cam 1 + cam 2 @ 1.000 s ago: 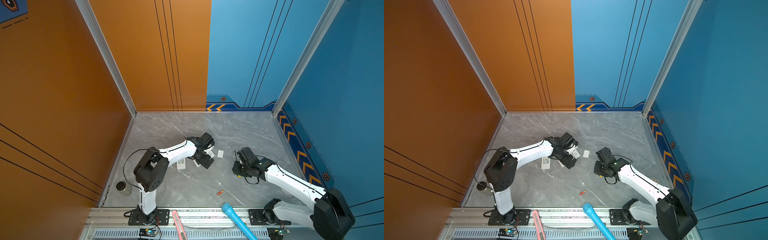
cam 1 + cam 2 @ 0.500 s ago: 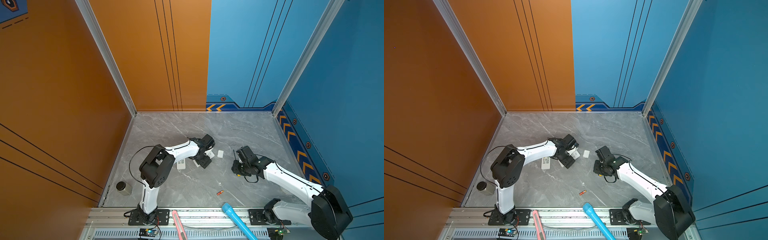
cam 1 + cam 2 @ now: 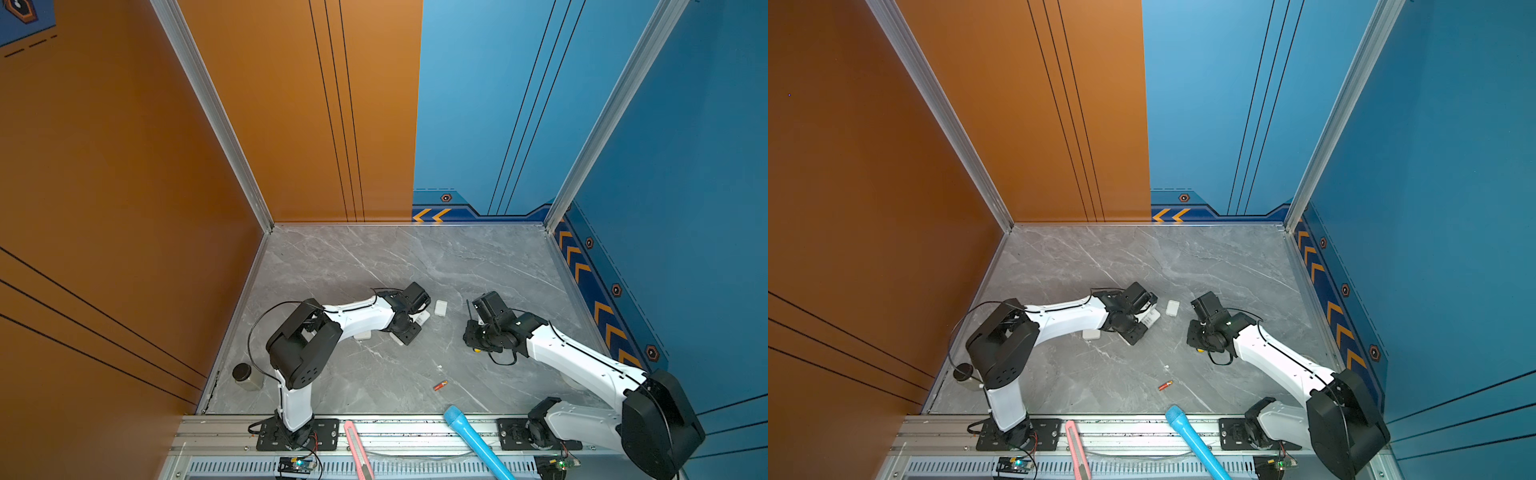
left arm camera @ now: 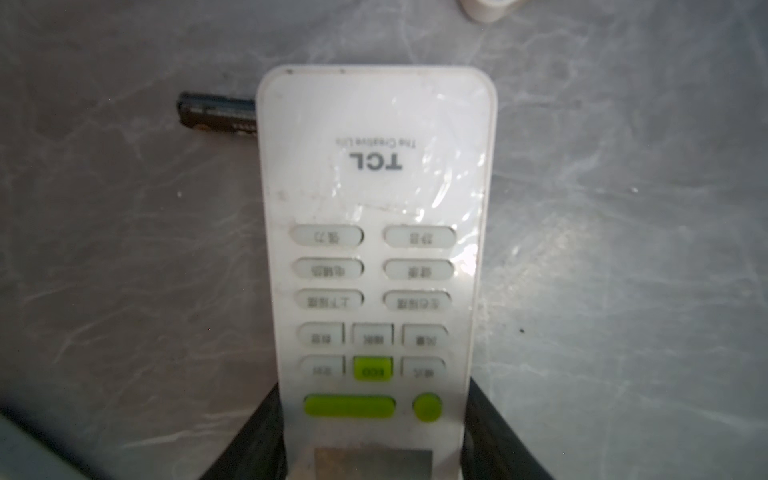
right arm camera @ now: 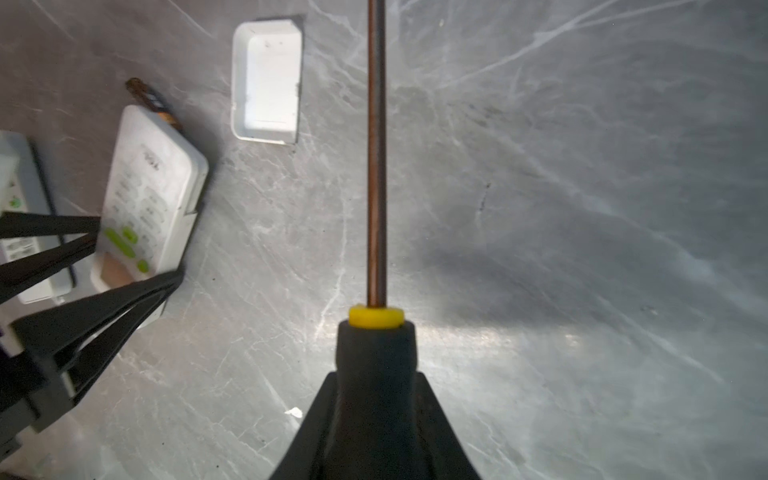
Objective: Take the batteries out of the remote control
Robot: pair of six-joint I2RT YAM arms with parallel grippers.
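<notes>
The remote control faces buttons-up (image 4: 374, 280) in my left gripper. My right gripper should put down the screwdriver, then take the remote control (image 5: 164, 168) and lay it buttons-down.
The white remote control (image 4: 374, 208) is held buttons-up just above the grey marble table (image 3: 374, 266). My left gripper (image 4: 374, 390) is shut on it, both black fingers (image 5: 137, 291) pressing its long sides near the green buttons. A black battery (image 4: 216, 118) pokes out from under the remote's far corner, and the right wrist view shows this battery (image 5: 151, 97) too. In both top views a red-orange battery (image 3: 439, 385) (image 3: 1165, 385) lies alone near the front. My right gripper (image 5: 376, 374) is shut on the black-and-yellow screwdriver (image 5: 376, 166), to the right of the remote control (image 3: 420, 318).
A white battery cover (image 5: 268, 81) (image 3: 440, 308) lies inside-up between the two grippers. A second white remote (image 3: 362, 335) lies under the left arm. A small jar (image 3: 245, 376) stands front left. A blue torch (image 3: 473, 440) and a pink cutter (image 3: 357, 449) lie on the front rail.
The left gripper's jaws have closed in from wide open onto the remote's sides, and the left gripper has come down a little. The right arm has barely moved.
</notes>
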